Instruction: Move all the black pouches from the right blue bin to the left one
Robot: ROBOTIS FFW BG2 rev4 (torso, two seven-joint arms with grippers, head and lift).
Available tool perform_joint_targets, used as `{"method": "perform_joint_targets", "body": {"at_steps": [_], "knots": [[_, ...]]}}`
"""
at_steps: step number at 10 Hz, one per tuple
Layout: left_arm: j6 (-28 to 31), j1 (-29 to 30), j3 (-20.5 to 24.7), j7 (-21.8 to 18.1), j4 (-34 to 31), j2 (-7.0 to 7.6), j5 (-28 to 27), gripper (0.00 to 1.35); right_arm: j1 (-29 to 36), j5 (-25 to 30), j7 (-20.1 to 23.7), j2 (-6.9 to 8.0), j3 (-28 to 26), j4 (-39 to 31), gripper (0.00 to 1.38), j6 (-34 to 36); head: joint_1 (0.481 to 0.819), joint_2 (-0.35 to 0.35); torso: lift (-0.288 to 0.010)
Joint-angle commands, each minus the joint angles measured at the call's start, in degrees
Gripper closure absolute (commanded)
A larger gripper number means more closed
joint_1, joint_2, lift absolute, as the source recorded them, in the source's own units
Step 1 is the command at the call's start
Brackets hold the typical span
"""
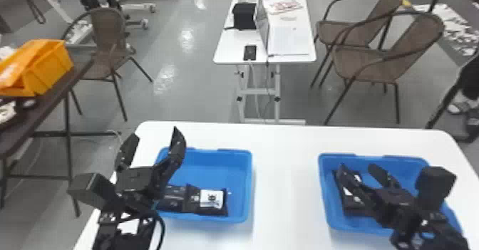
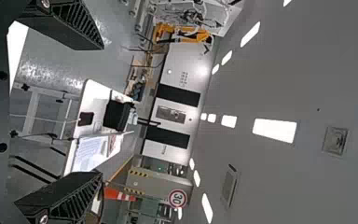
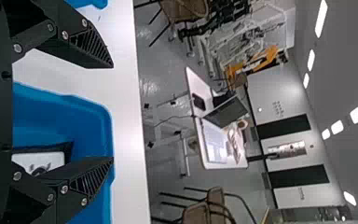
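Observation:
The white label (image 3: 38,161) is smooth and flat, so the black pouch (image 1: 350,200) will stay almost straight rather than fold over when I pick it up by one end.
My left gripper (image 1: 151,146) is open and raised over the left edge of the left blue bin (image 1: 246,185). Black pouches (image 1: 211,200) lie along that bin's near side, one with a white label. My right gripper (image 1: 360,172) stands open above the right blue bin (image 1: 324,192), partly covering a black pouch (image 1: 351,204) at the bin's left side. In the left wrist view, the left gripper (image 2: 100,112) has nothing between its spread fingers. The right wrist view has the right gripper (image 3: 113,114) with fingers wide apart, and a white-labelled pouch (image 3: 70,149) in the bin (image 3: 103,121) behind them.
Both bins stand on a white table (image 1: 285,181), with a strip of tabletop between them. Beyond it are a smaller white table (image 1: 292,46) with a laptop and brown chairs (image 1: 385,60). An orange bin (image 1: 50,67) rests on a dark table at the left.

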Motion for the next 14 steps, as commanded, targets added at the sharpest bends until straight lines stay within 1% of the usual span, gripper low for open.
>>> {"method": "perform_joint_targets", "body": {"at_steps": [1, 2, 4, 6, 10, 11, 12, 14], "knots": [[0.3, -0.1, -0.6, 0.1, -0.1, 0.64, 0.4, 0.06, 0.9, 2.4, -1.7, 0.2, -1.8, 1.5, 0.36, 0.8, 0.695, 0.074, 0.0], [0.7, -0.3, -0.9, 0.2, -0.1, 1.08, 0.4, 0.06, 0.7, 3.6, -4.3, 0.29, -1.8, 3.1, 0.36, 1.5, 0.695, 0.059, 0.0], [1.0, -0.2, -0.8, 0.2, -0.1, 1.08, 0.8, 0.06, -2.6, 4.9, -4.8, -0.06, -1.9, 9.5, 0.36, 0.8, 0.695, 0.027, 0.0], [1.4, -0.2, -0.9, 0.2, -0.1, 1.08, 0.8, 0.06, -5.4, 7.2, -5.7, -0.06, -1.7, 13.6, 0.36, -0.5, 0.695, 0.023, 0.0], [1.4, -0.1, -0.8, 0.2, -0.1, 1.08, 1.1, 0.06, -11.4, 8.5, -5.5, -0.41, -1.7, 23.1, 0.36, -1.2, 0.695, 0.016, 0.0], [1.3, 0.0, -0.8, 0.2, -0.1, 1.08, 1.1, 0.06, -12.7, 8.5, -4.6, -0.76, -1.1, 25.2, 0.36, -1.2, 0.695, 0.017, 0.0], [1.2, 0.0, -0.8, 0.2, -0.1, 1.17, 1.1, 0.06, -13.4, 8.4, -4.3, -1.03, -0.2, 26.1, 0.36, 0.1, 0.695, 0.02, 0.0], [1.2, 0.0, -0.8, 0.2, -0.1, 1.17, 1.1, 0.06, -13.7, 8.9, -4.4, -0.76, 0.2, 27.6, 0.36, 1.4, 0.695, 0.033, 0.0]]}}
